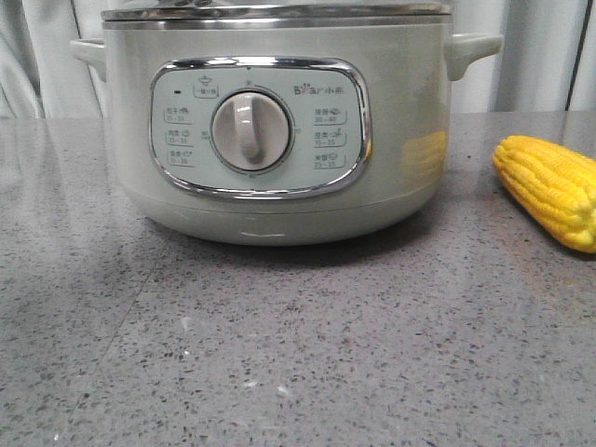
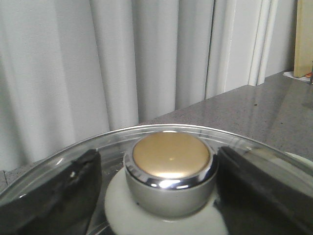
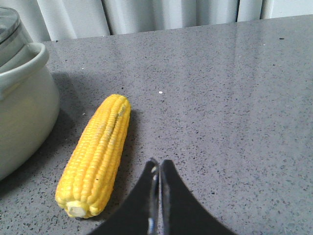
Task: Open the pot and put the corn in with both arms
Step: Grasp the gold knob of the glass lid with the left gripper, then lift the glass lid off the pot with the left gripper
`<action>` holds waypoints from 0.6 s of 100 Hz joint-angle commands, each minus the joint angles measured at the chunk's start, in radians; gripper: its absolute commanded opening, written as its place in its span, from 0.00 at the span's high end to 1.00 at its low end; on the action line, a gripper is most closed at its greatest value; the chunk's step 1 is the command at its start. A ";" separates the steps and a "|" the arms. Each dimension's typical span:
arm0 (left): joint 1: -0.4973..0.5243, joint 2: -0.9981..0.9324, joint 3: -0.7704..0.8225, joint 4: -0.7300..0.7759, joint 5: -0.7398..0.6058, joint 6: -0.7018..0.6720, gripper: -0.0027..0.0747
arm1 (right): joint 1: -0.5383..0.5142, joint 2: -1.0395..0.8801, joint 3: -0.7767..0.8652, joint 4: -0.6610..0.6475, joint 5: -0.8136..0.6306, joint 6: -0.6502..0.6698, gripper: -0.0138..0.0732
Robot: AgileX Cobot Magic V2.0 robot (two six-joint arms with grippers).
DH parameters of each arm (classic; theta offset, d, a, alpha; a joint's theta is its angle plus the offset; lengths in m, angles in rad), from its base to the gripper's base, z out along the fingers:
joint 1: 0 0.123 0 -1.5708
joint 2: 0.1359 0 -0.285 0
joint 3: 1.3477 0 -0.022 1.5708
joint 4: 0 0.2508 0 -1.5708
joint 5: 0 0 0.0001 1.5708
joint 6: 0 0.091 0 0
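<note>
I expect the glass lid (image 1: 279, 5) to come off in one piece and leave the pot behind when I lift the lid's knob, because the chrome rim (image 1: 372, 11) just rests on the pot.
The pale grey-green pot (image 1: 410, 93) stands at the middle of the table with its glass lid (image 1: 279, 14) on. In the left wrist view my left gripper (image 2: 157, 161) is open, one black finger (image 2: 63, 191) on each side of the lid's gold-topped chrome knob (image 2: 171, 156); a gap shows on one side and the other finger is very near it. The yellow corn (image 1: 554, 186) lies on the table to the right of the pot. My right gripper (image 3: 159, 164) is shut and empty, hanging just beside the corn (image 3: 98, 147), apart from it. Neither gripper shows in the front view.
The grey speckled tabletop (image 1: 298, 354) stretches in front of the pot. The pot's right handle (image 3: 24, 63) is close to the corn's far end. Pale curtains (image 2: 98, 63) hang behind the table. A wooden board edge (image 2: 304, 39) stands far off.
</note>
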 commanded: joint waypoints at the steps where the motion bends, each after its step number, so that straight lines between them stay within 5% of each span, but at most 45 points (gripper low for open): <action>1: -0.003 -0.025 -0.036 -0.011 -0.067 -0.009 0.37 | 0.003 0.013 -0.024 0.005 -0.085 -0.003 0.91; 60: -0.003 0.053 -0.164 -0.011 0.095 -0.009 0.37 | 0.003 0.013 -0.024 0.005 -0.085 -0.003 0.91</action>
